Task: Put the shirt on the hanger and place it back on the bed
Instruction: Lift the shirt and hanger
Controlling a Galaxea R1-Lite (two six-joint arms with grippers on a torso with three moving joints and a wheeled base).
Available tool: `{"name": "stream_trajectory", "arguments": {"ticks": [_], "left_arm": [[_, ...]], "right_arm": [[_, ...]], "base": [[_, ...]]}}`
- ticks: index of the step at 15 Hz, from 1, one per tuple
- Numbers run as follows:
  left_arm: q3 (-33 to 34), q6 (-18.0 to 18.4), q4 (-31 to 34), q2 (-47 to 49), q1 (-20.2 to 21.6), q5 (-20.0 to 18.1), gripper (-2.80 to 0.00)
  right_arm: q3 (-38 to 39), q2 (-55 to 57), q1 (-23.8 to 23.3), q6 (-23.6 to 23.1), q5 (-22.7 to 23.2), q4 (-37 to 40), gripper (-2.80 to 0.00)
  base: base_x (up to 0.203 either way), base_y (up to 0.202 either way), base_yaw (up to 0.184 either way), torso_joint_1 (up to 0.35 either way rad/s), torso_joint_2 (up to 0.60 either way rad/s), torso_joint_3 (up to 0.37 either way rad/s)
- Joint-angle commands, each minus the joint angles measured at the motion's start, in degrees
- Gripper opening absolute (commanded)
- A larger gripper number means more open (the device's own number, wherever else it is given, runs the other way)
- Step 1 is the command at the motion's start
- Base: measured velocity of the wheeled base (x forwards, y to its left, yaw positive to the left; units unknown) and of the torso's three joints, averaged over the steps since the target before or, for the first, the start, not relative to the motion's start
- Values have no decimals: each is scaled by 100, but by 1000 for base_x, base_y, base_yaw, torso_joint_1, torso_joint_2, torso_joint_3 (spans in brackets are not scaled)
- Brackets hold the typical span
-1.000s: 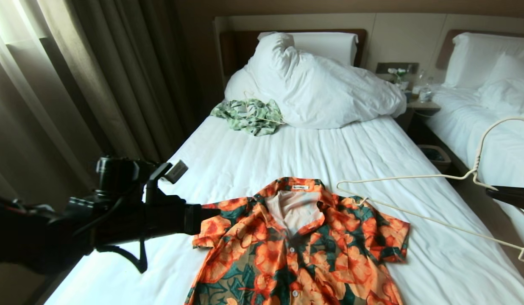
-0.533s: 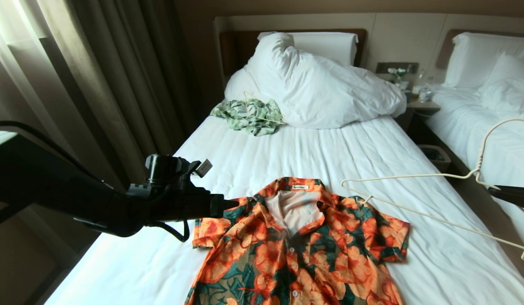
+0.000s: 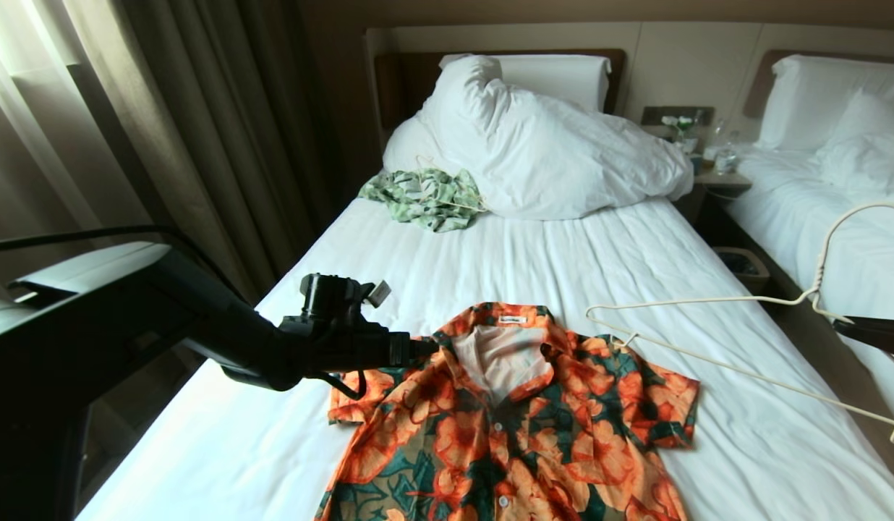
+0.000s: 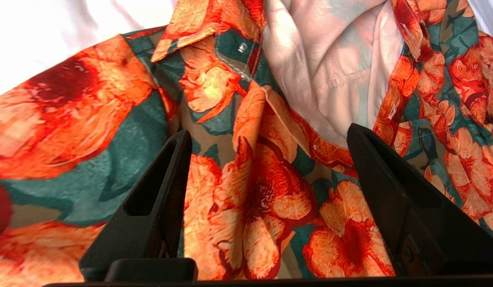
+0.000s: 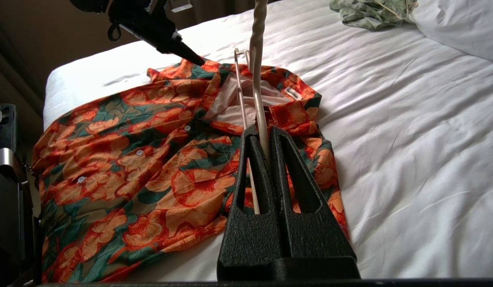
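Note:
My left gripper keeps moving forward to the collar tip point(image 4: 242, 62) ahead of its open fingers until they straddle the neckline edge point(image 4: 273, 95) beside it, and then close.
The shirt point(image 3: 519, 420), orange flowers on dark green, lies flat and face up on the bed point(image 3: 563, 260), collar toward the pillows. My left gripper point(image 3: 425, 349) reaches in from the left and hovers open over the shoulder beside the collar. In the left wrist view its fingers straddle the shirt front point(image 4: 254, 191), and the left gripper point(image 4: 268, 131) holds nothing. My right gripper point(image 5: 263, 129) is shut on the neck of the cream hanger point(image 5: 257, 79). It holds the hanger point(image 3: 817, 269) tilted above the bed's right side, one end over the shirt's right shoulder.
A pale green-and-white shirt point(image 3: 425, 197) lies crumpled by the bunched duvet point(image 3: 548, 152) at the bed's head. Curtains point(image 3: 165, 130) hang along the left. A bin point(image 3: 740, 266) and nightstand point(image 3: 714, 177) stand between this bed and the second bed point(image 3: 837, 210).
My left arm has stretched forward and to the right, bringing its gripper from over the shirt's left sleeve to beside the collar. The right arm and the hanger have stayed put.

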Motion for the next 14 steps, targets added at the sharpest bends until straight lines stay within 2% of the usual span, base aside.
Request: {"name": "stream_trajectory", "arguments": {"ticks": [1,6,14], "left_arm": [[-160,-70,-25,261,-162,21,0],[-854,-100,-16,605,-350,386,0],[-1271,-94,6,956,-541,610,0]], "right_arm": [[-16,42,4,-26,48,5,-280],[-25,60,4,-34,48,5,-280],[-43,95,31,-26,48,5,-280]], "base": [[0,0,0,0,0,0],[0,0,0,0,0,0],[0,0,0,0,0,0]]}}
